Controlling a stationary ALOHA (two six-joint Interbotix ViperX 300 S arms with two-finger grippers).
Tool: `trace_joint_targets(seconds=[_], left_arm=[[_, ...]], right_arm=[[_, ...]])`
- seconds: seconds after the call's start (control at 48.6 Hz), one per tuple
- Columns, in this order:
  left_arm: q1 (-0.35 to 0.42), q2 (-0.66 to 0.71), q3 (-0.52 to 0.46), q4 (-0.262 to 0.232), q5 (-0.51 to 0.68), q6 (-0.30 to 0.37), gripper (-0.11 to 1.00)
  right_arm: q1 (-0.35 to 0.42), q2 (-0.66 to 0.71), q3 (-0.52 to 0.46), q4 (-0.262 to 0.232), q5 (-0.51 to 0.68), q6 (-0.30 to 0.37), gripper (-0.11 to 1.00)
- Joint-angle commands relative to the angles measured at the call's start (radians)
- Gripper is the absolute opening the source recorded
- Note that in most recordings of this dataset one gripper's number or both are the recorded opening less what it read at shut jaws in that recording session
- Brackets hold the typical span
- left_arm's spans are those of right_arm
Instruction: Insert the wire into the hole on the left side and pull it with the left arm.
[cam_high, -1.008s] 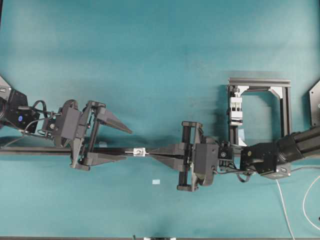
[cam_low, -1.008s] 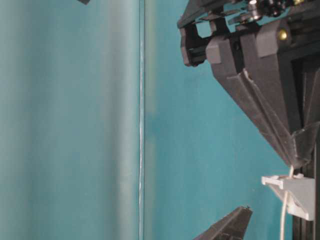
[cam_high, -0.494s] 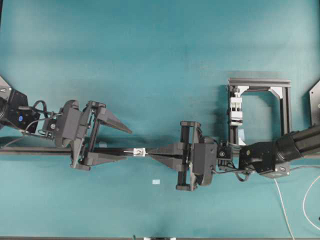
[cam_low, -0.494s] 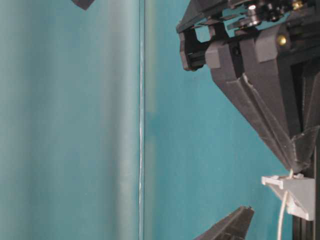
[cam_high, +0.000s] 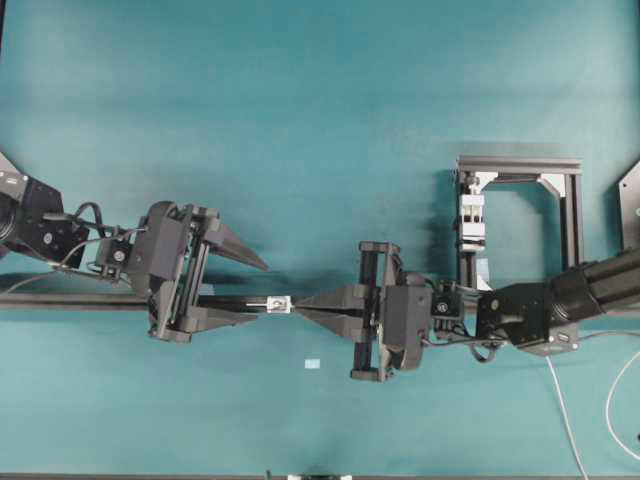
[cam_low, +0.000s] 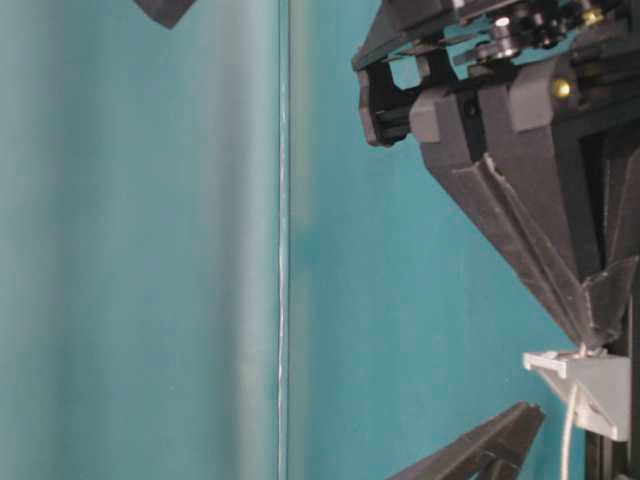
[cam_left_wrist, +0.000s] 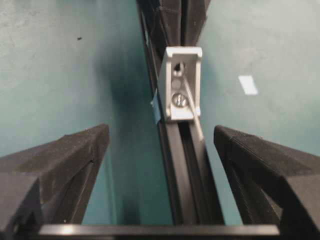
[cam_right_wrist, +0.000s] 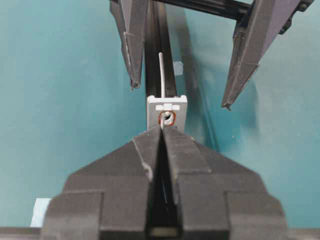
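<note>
When I pull, the wire (cam_left_wrist: 192, 102) should slide through the hole while the white block stays put: a screw (cam_left_wrist: 179, 100) pins the block to the rail.
The small white block (cam_high: 279, 303) sits partway along the black rail (cam_high: 60, 302). The wire (cam_right_wrist: 162, 75) runs through the hole (cam_right_wrist: 166, 119), and its free end lies along the rail on the left side (cam_left_wrist: 192, 112). My right gripper (cam_high: 298, 302) is shut on the wire, its tips (cam_right_wrist: 162, 129) right against the block. My left gripper (cam_high: 263, 290) is open, and its fingers (cam_left_wrist: 75, 155) straddle the rail and the wire end without touching them. The rest of the wire trails off at the lower right (cam_high: 565, 420).
A taller white clamp in a black frame (cam_high: 520, 215) stands at the right, behind the right arm. A pale tape scrap (cam_high: 312, 364) lies on the teal table just below the grippers. Blue tape (cam_left_wrist: 156, 107) sticks to the rail beside the block.
The left gripper has moved to the right along the rail, closer to the block, still open. The right gripper has kept its hold at the block.
</note>
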Motion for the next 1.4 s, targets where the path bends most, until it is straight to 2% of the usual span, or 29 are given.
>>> trace_joint_targets(seconds=[0.0, 0.247, 0.329, 0.432, 0.597, 0.679, 0.761, 0.864, 1.214, 1.378], left_arm=[[0.002, -0.041, -0.011, 0.003, 0.005, -0.003, 0.65], [0.002, -0.063, -0.006, 0.003, 0.008, -0.005, 0.65], [0.002, -0.058, -0.005, 0.003, 0.012, -0.009, 0.60], [0.000, -0.057, -0.006, 0.003, 0.020, -0.017, 0.46], [-0.002, -0.055, -0.015, 0.003, 0.051, -0.038, 0.10], [0.003, -0.057, -0.026, 0.003, 0.097, -0.077, -0.02], [0.009, -0.057, -0.040, 0.003, 0.155, -0.104, -0.08], [0.012, -0.060, -0.054, 0.003, 0.199, -0.115, -0.10], [0.011, -0.074, -0.054, 0.003, 0.204, -0.118, -0.10], [0.009, -0.074, -0.054, 0.003, 0.206, -0.118, -0.10]], right_arm=[[-0.015, -0.006, -0.011, -0.002, 0.015, 0.003, 0.01], [-0.017, -0.006, -0.011, -0.002, 0.015, 0.003, 0.01], [-0.017, -0.006, -0.011, -0.002, 0.015, 0.005, 0.01], [-0.017, -0.006, -0.009, -0.002, 0.015, 0.005, 0.01], [-0.017, -0.006, -0.011, -0.002, 0.015, 0.005, 0.01], [-0.015, -0.005, -0.009, -0.002, 0.015, 0.005, 0.01], [-0.017, -0.006, -0.011, -0.002, 0.015, 0.005, 0.01], [-0.017, -0.006, -0.011, 0.000, 0.015, 0.005, 0.01], [-0.017, -0.015, -0.009, -0.002, 0.020, 0.014, 0.01], [-0.021, -0.041, -0.002, 0.000, 0.071, 0.018, 0.01]])
